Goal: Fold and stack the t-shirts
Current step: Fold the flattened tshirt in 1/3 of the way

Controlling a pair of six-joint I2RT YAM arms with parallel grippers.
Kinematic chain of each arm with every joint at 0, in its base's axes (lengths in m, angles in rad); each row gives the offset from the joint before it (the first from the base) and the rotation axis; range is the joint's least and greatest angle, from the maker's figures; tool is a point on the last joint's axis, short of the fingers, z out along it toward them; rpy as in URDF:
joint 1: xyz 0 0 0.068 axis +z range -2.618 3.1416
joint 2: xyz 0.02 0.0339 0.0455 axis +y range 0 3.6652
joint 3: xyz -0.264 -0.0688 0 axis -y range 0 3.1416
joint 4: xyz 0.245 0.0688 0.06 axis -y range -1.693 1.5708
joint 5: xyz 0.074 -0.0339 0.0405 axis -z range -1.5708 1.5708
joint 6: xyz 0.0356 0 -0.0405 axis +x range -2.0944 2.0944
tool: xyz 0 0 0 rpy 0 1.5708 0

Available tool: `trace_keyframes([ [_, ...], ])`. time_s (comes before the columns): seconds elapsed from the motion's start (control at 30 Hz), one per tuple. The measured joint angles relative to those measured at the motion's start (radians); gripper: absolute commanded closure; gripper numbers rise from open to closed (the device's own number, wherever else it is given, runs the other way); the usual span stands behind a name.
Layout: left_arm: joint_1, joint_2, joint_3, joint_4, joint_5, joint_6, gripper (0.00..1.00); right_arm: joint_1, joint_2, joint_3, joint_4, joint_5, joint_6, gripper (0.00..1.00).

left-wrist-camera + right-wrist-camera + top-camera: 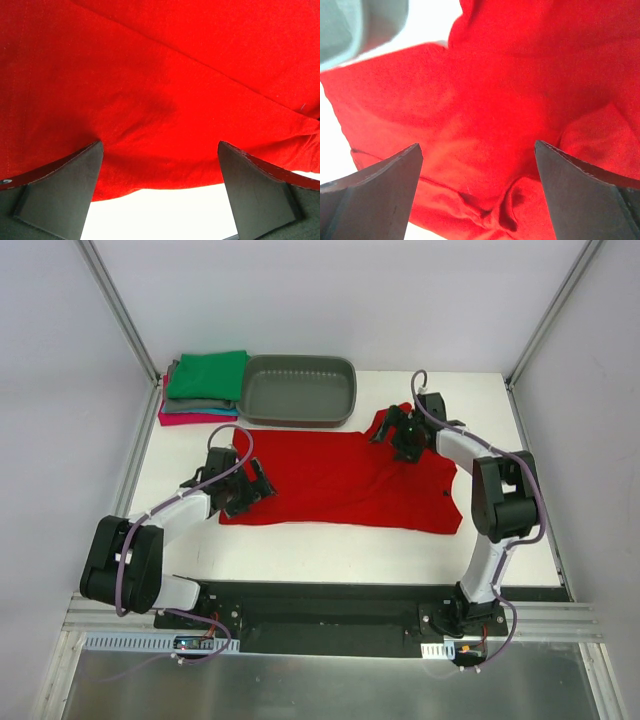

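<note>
I should use my left gripper and right gripper to pull the shirt toward the table's front edge (340, 575) before I fold it, because the red shirt's far edge (305, 433) lies next to the tub.
A bright red t-shirt (345, 480) lies spread on the white table. My left gripper (248, 490) is open at the shirt's left edge; in the left wrist view the red cloth (165, 100) lies between and beyond its fingers, with its edge just above bare table. My right gripper (398, 435) is open over the shirt's upper right part, near a sleeve; in the right wrist view wrinkled red cloth (485, 150) lies between the fingers. A stack of folded t-shirts, green (208, 375) on top, then grey and magenta, sits at the back left.
A grey rectangular plastic tub (298, 390) stands at the back, right of the stack and just above the red shirt; its corner shows in the right wrist view (350, 25). Metal frame posts and white walls bound the table.
</note>
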Motion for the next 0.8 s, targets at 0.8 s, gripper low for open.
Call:
trace_keyframes([
  [0.8, 0.000, -0.053, -0.020, -0.059, -0.015, 0.022, 0.01, 0.171, -0.087, -0.021, -0.193, 0.054, -0.126, 0.04],
])
